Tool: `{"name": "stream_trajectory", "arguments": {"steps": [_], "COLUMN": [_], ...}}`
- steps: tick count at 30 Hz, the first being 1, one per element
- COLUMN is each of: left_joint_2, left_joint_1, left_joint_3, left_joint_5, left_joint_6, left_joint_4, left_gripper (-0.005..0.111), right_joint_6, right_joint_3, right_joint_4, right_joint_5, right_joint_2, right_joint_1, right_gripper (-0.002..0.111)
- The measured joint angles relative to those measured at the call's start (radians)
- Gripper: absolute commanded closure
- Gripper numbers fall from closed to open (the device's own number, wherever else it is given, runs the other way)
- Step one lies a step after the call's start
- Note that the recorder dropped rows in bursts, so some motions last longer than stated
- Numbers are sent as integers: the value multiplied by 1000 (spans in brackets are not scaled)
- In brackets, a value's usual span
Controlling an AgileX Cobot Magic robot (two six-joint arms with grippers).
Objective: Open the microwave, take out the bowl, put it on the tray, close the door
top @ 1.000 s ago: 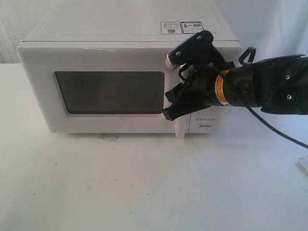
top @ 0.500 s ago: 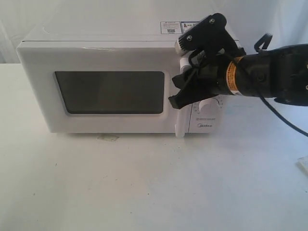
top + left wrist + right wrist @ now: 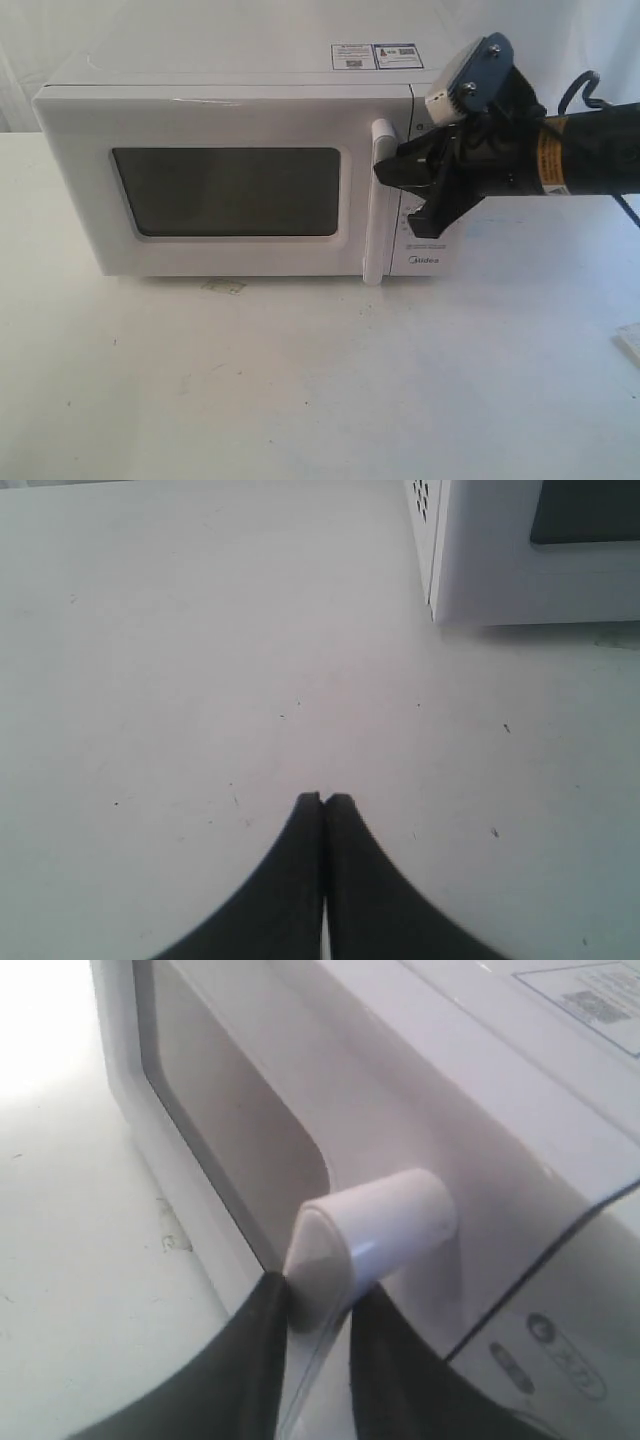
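Next, I open my right gripper, with only its fingertips on the white bar handle (image 3: pixel 322 1285), and reach deeper around the handle's upper part (image 3: pixel 383 147) before pulling the closed door.
The white microwave (image 3: pixel 240 110) stands at the back of the table with its door (image 3: pixel 220 262) closed, and its dark window shows nothing inside. The bowl is hidden. My right gripper (image 3: pixel 400 195) reaches in from the right at the upper part of the white bar handle (image 3: pixel 376 230). In the right wrist view the two black fingers (image 3: pixel 255 1360) sit tight on either side of the handle (image 3: pixel 375 1225), so the gripper (image 3: pixel 318 1300) is shut on it. My left gripper (image 3: pixel 324 800) is shut with nothing in it, low over bare table near the oven's corner (image 3: pixel 500 570).
The dial panel (image 3: pixel 425 262) lies partly behind my right arm (image 3: pixel 590 150). A pale object's corner (image 3: pixel 630 345) shows at the right edge of the table (image 3: pixel 300 380). A small scrap (image 3: pixel 225 287) lies under the oven's front.
My right gripper has swung rightward and upward from in front of the handle, and its wide jaws have narrowed around the handle. The door has not moved.
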Motion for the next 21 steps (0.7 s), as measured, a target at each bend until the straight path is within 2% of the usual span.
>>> {"name": "stream_trajectory", "arguments": {"steps": [7, 19, 21], "left_joint_2": [0, 0, 0], "left_joint_1": [0, 0, 0], "left_joint_3": [0, 0, 0], "left_joint_5": [0, 0, 0], "left_joint_6": [0, 0, 0], "left_joint_4": [0, 0, 0], "left_gripper": [107, 107, 107], "right_joint_6": [-9, 4, 30], "right_joint_3": [-28, -35, -35], "right_joint_4": [-21, -19, -26], "right_joint_5": [-211, -244, -244], "right_joint_2": [52, 61, 61], "right_joint_1": [-83, -92, -92], "right_gripper": [108, 108, 105]}}
